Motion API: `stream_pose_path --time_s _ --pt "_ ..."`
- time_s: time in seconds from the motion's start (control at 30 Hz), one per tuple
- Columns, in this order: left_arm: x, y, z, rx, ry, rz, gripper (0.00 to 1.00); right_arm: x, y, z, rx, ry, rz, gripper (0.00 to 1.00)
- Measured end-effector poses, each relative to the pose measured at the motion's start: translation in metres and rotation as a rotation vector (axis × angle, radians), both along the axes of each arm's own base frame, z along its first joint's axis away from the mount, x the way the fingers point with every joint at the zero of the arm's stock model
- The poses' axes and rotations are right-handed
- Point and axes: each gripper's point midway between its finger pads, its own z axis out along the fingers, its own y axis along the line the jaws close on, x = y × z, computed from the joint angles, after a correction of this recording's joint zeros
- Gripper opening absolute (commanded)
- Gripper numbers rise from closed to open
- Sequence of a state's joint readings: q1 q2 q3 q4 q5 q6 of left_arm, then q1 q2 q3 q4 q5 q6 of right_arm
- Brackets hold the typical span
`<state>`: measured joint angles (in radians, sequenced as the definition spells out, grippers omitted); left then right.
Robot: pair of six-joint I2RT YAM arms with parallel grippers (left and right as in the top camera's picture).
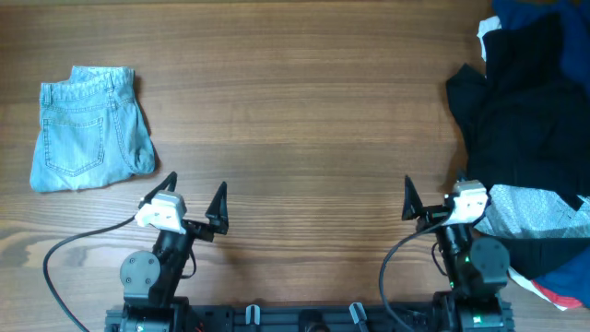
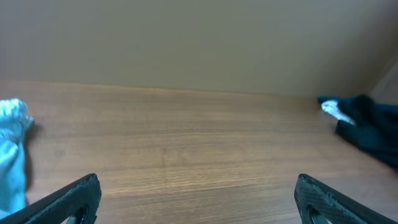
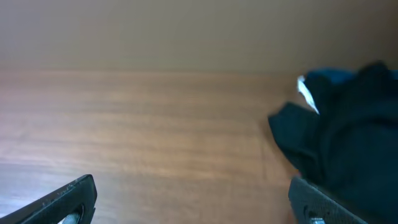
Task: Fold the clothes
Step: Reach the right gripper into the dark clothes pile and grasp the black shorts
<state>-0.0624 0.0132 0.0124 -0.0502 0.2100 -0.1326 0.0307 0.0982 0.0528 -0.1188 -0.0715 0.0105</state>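
The black shorts (image 2: 372, 129) are crumpled over the dark blue garment's edge (image 2: 328, 99), so they should come away from the pile when the robot lifts them.
The black shorts (image 1: 516, 111) lie crumpled at the right edge of the table, in a pile with other garments. They also show in the right wrist view (image 3: 348, 130) and far right in the left wrist view (image 2: 370, 130). My right gripper (image 1: 433, 189) is open and empty at the front, just left of the pile, its right finger close to the black fabric (image 3: 193, 183). My left gripper (image 1: 195, 184) is open and empty at the front left, over bare wood (image 2: 198, 183).
Light-blue denim shorts (image 1: 88, 129) lie folded at the far left and show at the left edge of the left wrist view (image 2: 12, 149). In the pile, a dark blue garment (image 1: 525, 14) sits at the top right and a white patterned one (image 1: 535, 212) at the front right.
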Motion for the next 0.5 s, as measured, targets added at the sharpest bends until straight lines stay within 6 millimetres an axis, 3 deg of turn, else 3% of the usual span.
stream_pose_path --time_s 0.23,0.4,0.5 --pt "-0.004 -0.001 -0.010 -0.072 0.161 0.001 1.00 0.004 -0.014 0.029 0.002 0.138 -0.085 1.00" --pt "-0.004 -0.001 0.003 -0.074 0.263 0.006 1.00 0.012 -0.021 0.040 -0.015 0.331 -0.127 1.00" --pt "-0.001 -0.002 0.012 -0.072 0.324 0.009 1.00 0.016 -0.022 0.037 -0.028 0.468 -0.134 1.00"
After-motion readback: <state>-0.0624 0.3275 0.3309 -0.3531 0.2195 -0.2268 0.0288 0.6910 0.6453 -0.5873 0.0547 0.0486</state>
